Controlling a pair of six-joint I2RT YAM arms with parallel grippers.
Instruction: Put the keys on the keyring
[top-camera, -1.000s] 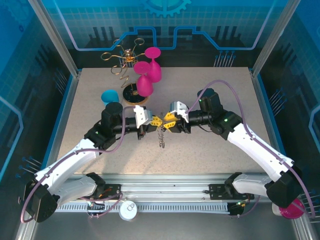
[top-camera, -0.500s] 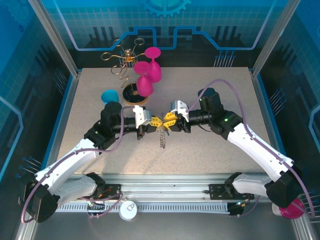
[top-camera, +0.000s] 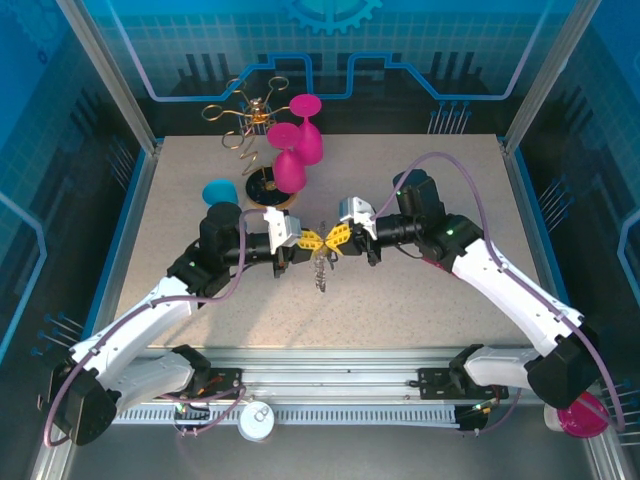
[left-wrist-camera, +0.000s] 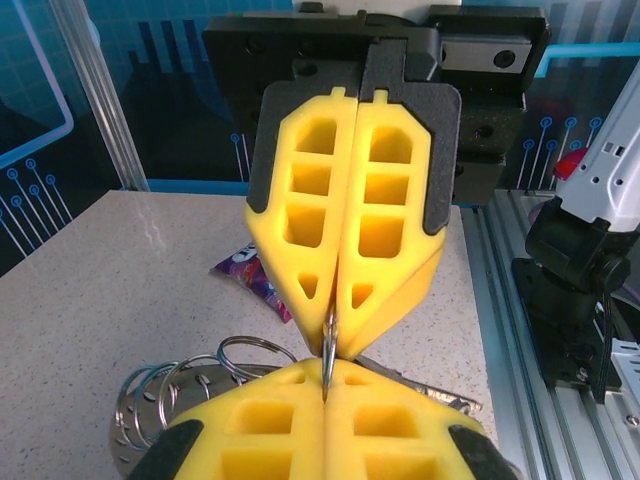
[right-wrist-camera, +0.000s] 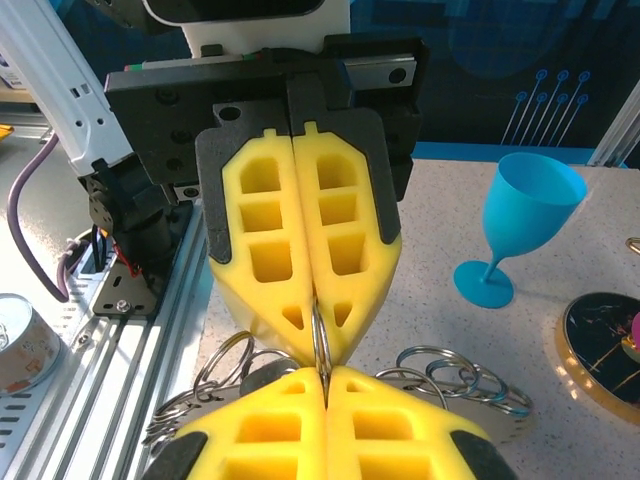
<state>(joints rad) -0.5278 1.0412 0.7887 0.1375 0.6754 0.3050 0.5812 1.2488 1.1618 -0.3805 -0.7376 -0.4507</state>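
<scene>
My grippers meet end to end and cover the same thin link (right-wrist-camera: 320, 343). Next, I open my right gripper, back away and reach the link (left-wrist-camera: 330, 342) from another side.
My left gripper (top-camera: 313, 241) and right gripper (top-camera: 333, 240) meet tip to tip above the table's middle. Both are shut on the same thin silvery link (left-wrist-camera: 328, 345), which stands edge-on between the yellow fingertips (right-wrist-camera: 290, 400). The link belongs to the keyring (top-camera: 320, 272), which hangs below as a bunch of silvery links. More of its rings (right-wrist-camera: 455, 365) and its flat grey rim (left-wrist-camera: 135, 440) spread under my fingers. A dark rounded piece (right-wrist-camera: 266, 372) lies among the rings; I cannot tell whether it is the keys' head. The keys are otherwise hidden in the bunch.
A gold wire rack (top-camera: 245, 115) on a round black base (top-camera: 268, 190) with a gold rim holds pink goblets (top-camera: 292, 158) at the back left. A blue goblet (top-camera: 220, 191) stands beside it. A purple packet (left-wrist-camera: 248, 275) lies on the table. A white tub with a pink-red top (top-camera: 580, 421) sits off the table's front right.
The right gripper's jaws have closed on the link. Both grippers have shifted slightly upward, and the hanging bunch has risen with them.
</scene>
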